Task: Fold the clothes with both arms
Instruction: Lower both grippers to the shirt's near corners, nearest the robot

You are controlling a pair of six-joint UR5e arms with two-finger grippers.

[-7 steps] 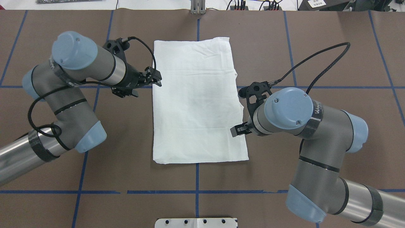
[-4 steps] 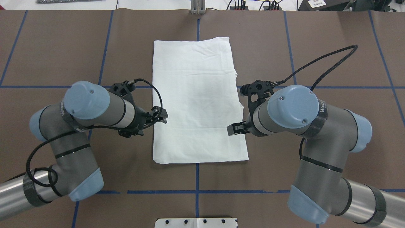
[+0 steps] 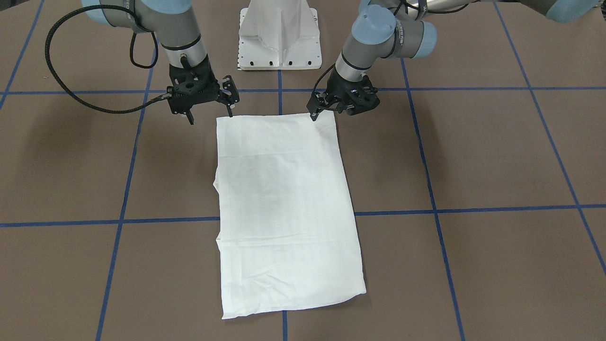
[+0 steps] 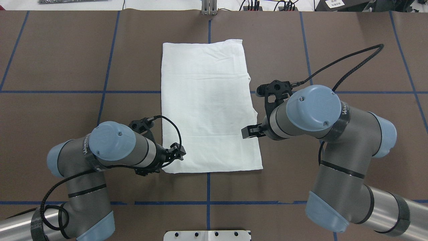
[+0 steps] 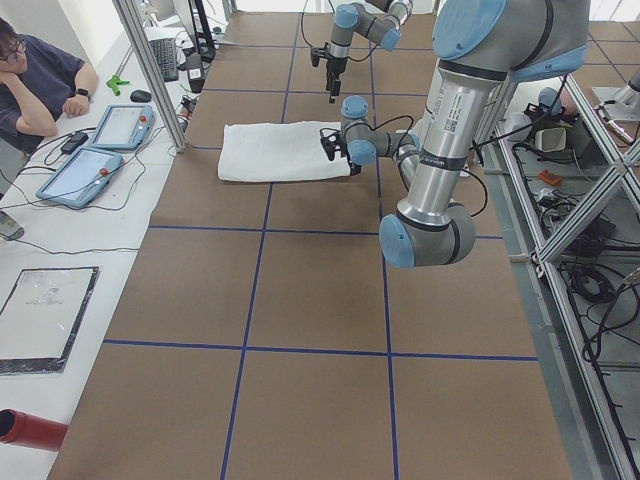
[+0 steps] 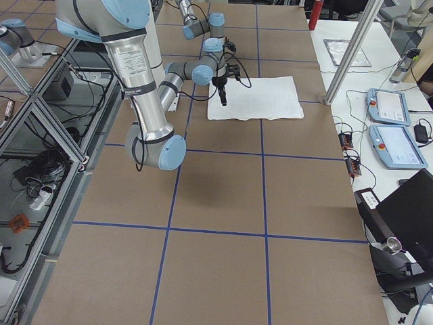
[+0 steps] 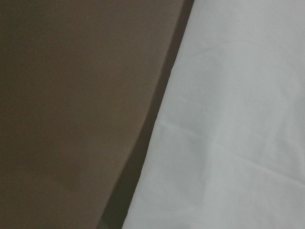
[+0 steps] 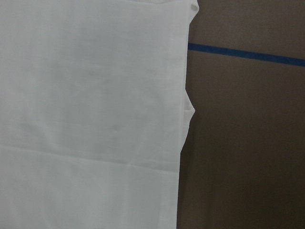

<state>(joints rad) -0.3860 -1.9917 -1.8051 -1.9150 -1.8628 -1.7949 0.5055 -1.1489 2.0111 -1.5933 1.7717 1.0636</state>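
Observation:
My gripper will pull the shirt's near corners, and the whole white shirt point(image 3: 287, 201) will slide along, still folded, because the white shirt's far edge point(image 3: 294, 309) is flat and free.
The white shirt point(image 4: 207, 107) lies folded into a long plain rectangle on the brown table; no text, neck or label shows. My left gripper point(image 4: 179, 155) hangs at the shirt's near left corner, and in the front view point(image 3: 326, 111) its jaws look open with one fingertip at the corner. My right gripper point(image 4: 249, 132) hovers over the shirt's right edge, short of the near right corner. In the front view point(image 3: 210, 115) it is open and empty. The left wrist view shows the shirt's edge point(image 7: 238, 119). The right wrist view shows the shirt point(image 8: 90, 105) beside bare table.
The white pedestal base point(image 4: 207, 235) stands at the table's near edge between the arms. Blue tape lines point(image 4: 67, 91) cross the table. A metal post point(image 4: 209, 8) stands at the far edge. A seated person point(image 5: 40, 80) and control tablets point(image 5: 95, 165) are beyond the far side.
My left arm has moved along the shirt's left edge toward the robot, from the far half to the near left corner. The right arm has barely shifted. The shirt has not moved.

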